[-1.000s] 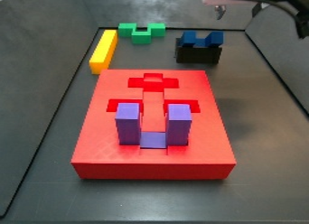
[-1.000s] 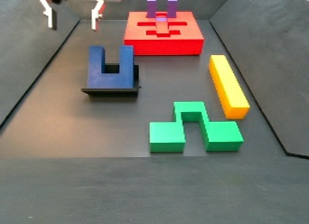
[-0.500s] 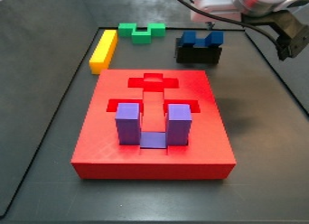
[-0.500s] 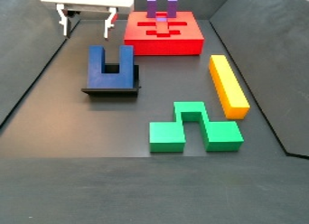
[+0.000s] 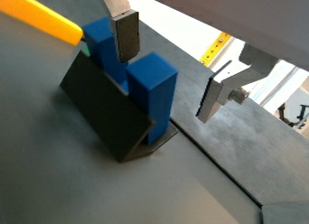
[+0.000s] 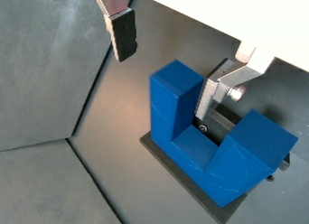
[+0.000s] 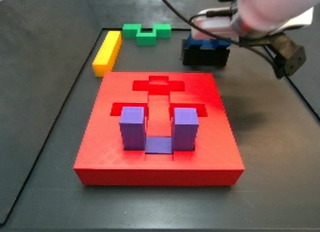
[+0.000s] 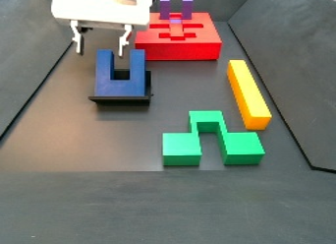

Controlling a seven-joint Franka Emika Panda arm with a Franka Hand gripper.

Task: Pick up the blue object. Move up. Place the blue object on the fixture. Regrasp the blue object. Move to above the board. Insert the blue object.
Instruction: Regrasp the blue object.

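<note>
The purple block's base (image 7: 159,145) is sunk into the red board, so the blue object (image 7: 208,43) will go only part of the way in when I insert it, and its prongs will still stand up.
The blue object (image 8: 121,75) stands prongs-up in the black fixture (image 8: 128,98) on the dark floor, also seen in a side view (image 7: 207,41) beyond the board. My gripper (image 8: 101,41) hangs open just over it, on the side away from the yellow bar. In both wrist views the two fingers (image 5: 126,42) (image 6: 123,38) stand wide apart with one blue prong (image 5: 150,76) between them, nearer one finger; my gripper (image 5: 169,70) (image 6: 169,63) holds nothing. The fixture (image 5: 103,115) shows under the blue object.
A purple U-shaped block (image 7: 156,129) sits in the red board (image 7: 156,170). A yellow bar (image 8: 249,91) and a green notched block (image 8: 210,138) lie on the floor. Dark walls ring the work area.
The arm has come down and a little across, bringing the open gripper to just over the blue object. The blue object has not moved.
</note>
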